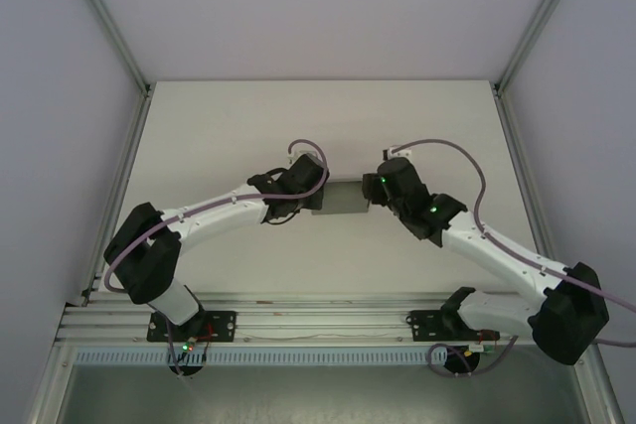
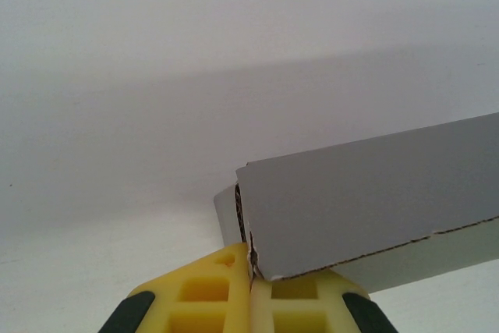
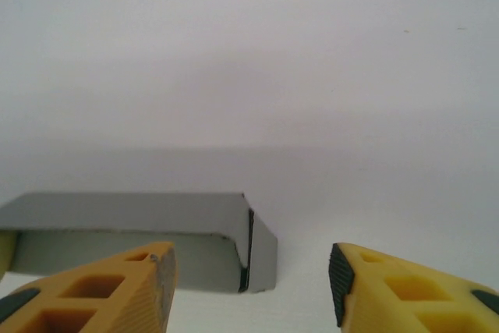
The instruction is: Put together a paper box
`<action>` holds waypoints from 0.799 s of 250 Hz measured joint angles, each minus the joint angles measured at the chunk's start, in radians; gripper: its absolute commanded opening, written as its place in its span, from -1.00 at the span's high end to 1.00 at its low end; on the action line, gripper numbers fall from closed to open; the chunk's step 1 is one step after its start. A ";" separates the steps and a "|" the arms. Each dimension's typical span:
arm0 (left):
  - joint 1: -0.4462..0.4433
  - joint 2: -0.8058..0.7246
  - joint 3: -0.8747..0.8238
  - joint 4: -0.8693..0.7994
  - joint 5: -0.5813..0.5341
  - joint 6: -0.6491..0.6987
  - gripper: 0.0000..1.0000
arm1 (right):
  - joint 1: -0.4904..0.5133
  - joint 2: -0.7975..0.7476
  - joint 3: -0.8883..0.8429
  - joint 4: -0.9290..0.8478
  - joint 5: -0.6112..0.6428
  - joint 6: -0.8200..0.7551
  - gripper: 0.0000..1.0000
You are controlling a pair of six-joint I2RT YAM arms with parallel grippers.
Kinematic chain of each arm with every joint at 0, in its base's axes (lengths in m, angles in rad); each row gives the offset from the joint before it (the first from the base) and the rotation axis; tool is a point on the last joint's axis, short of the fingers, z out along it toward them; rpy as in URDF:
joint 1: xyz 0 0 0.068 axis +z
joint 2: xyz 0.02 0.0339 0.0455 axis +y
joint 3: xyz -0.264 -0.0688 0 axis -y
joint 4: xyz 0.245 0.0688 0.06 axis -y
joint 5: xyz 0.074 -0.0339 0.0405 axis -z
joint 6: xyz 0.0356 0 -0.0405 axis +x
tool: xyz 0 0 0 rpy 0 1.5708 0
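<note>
The end flap (image 2: 228,214) stands away from the box's lid while my left gripper is shut at the corner of the box. I should open wide and squeeze across that end (image 2: 269,220) of the box.
The paper box (image 1: 343,198) is a small grey folded box lying mid-table between my two grippers. In the left wrist view the paper box (image 2: 374,193) slants up to the right, and my left gripper (image 2: 253,271) is shut, with the box's near corner edge pinched between its yellow fingers (image 2: 210,294). My left gripper (image 1: 310,196) sits at the box's left end. In the right wrist view the paper box (image 3: 132,220) lies ahead, its right end flap in the middle of the gap between my right gripper's fingers. My right gripper (image 3: 251,278) stands open, not touching it; from above my right gripper (image 1: 373,191) is at the box's right end.
The white table (image 1: 328,116) stretches out behind the box. Grey walls with metal frame posts (image 1: 109,17) bound it on the left and right. An aluminium rail (image 1: 318,325) carrying both arm bases runs along the near edge.
</note>
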 measured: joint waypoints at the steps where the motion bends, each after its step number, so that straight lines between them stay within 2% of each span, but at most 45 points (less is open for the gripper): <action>1: 0.000 0.000 0.000 0.000 0.000 0.000 0.95 | -0.001 0.001 0.001 0.000 -0.001 0.000 0.01; 24: 0.000 0.000 0.001 -0.001 0.000 0.014 0.89 | -0.026 0.038 0.018 0.004 -0.028 0.017 0.17; 72: 0.000 0.001 0.002 -0.001 -0.003 0.035 0.84 | -0.062 0.142 0.019 0.024 -0.074 0.052 0.22; 118: 0.000 0.008 0.010 -0.005 -0.002 0.067 0.75 | -0.069 0.169 0.010 0.061 -0.098 0.081 0.42; 150: 0.000 0.009 0.012 -0.011 -0.002 0.089 0.51 | -0.069 0.169 -0.020 0.085 -0.117 0.111 0.48; 171: 0.001 0.008 0.012 -0.017 0.002 0.108 0.44 | -0.069 0.169 -0.041 0.092 -0.125 0.129 0.48; 200: 0.002 0.008 0.025 -0.045 0.008 0.143 0.18 | -0.069 0.167 -0.048 0.092 -0.128 0.143 0.49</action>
